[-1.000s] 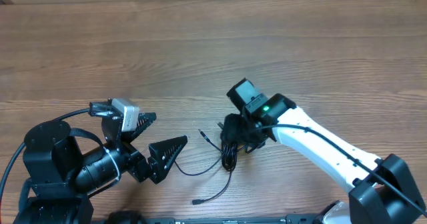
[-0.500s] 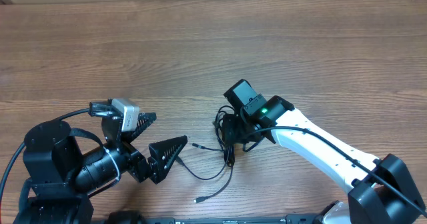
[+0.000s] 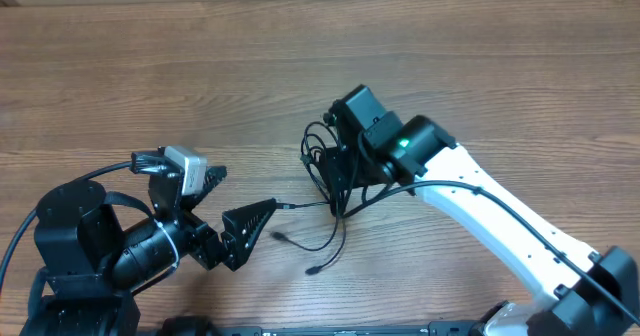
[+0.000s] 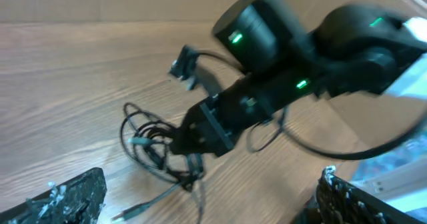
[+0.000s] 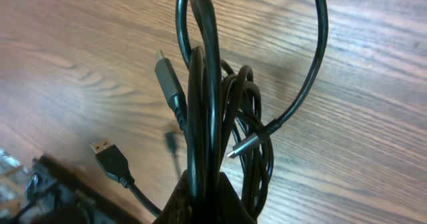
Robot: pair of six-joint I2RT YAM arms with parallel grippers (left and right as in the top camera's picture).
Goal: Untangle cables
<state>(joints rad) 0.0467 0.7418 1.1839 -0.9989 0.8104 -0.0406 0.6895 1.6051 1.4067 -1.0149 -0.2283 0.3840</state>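
Cords cross each other in the bundle at my right gripper (image 3: 317,157). My left gripper should hold one cord by its plug end while my right gripper pulls the others away.
The cables (image 3: 322,162) are a bundle of thin black cords with small plug ends. My right gripper (image 3: 338,174) is shut on the bundle and holds it up off the wooden table. Loose ends trail down and left, one plug end (image 3: 313,271) on the table, another (image 3: 281,205) close to my left gripper's near finger. In the right wrist view the cords (image 5: 203,84) run up out of the shut jaws (image 5: 203,201), with a USB plug (image 5: 108,155) hanging at the left. My left gripper (image 3: 232,200) is open and empty, left of the bundle; its view shows the cords (image 4: 150,144) between its fingers (image 4: 200,207).
The wooden table (image 3: 480,66) stretches bare to the back and sides. The white right arm (image 3: 500,226) crosses the front right. The left arm's wrist and its thick black wires (image 3: 70,236) fill the front left corner.
My right gripper has moved up the table and slightly left with the bundle. One trailing end has moved left, closer to my left gripper, while the front one has moved back and slightly right. The left gripper has barely moved.
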